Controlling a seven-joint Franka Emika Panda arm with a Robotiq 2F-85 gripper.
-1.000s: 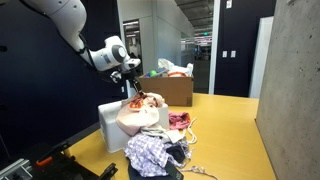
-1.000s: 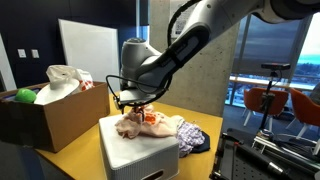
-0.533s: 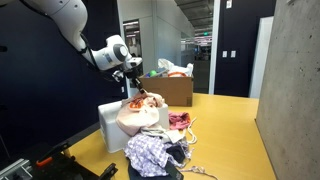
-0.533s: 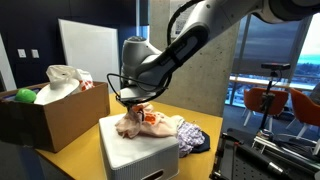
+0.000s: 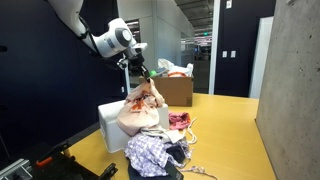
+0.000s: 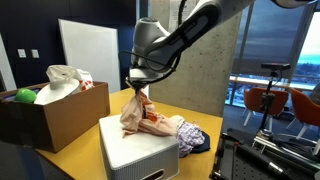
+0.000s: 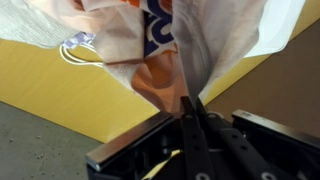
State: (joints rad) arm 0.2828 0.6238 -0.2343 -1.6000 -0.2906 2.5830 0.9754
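Note:
The pink garment is bunched up on the white box [image 6: 150, 123]. Next, I lift it clear with my gripper until it hangs down long, and then take it to the box's near end [image 6: 148, 163].
My gripper [image 5: 141, 71] [image 6: 138, 83] is shut on a pinch of a pale pink garment [image 5: 140, 108] [image 6: 135, 110] with orange and blue print. The cloth hangs from the fingertips in a peak, and its lower part still rests on a white box [image 5: 106, 121] [image 6: 128, 152]. In the wrist view the gripper [image 7: 188, 101] has its two black fingers pressed together, and the garment [image 7: 150, 50] fans out from them, filling the upper half. The yellow table [image 7: 60, 95] shows beneath it.
An open cardboard box [image 5: 177, 90] [image 6: 50, 112] holds a white bag and a green ball [image 6: 25, 96]. A heap of mixed clothes [image 5: 155, 152] [image 6: 191, 138] lies beside the white box. A concrete wall [image 5: 295, 90] borders the yellow table.
The jaws have shut on the garment and the gripper has risen, drawing the cloth up from a flat heap into a hanging peak.

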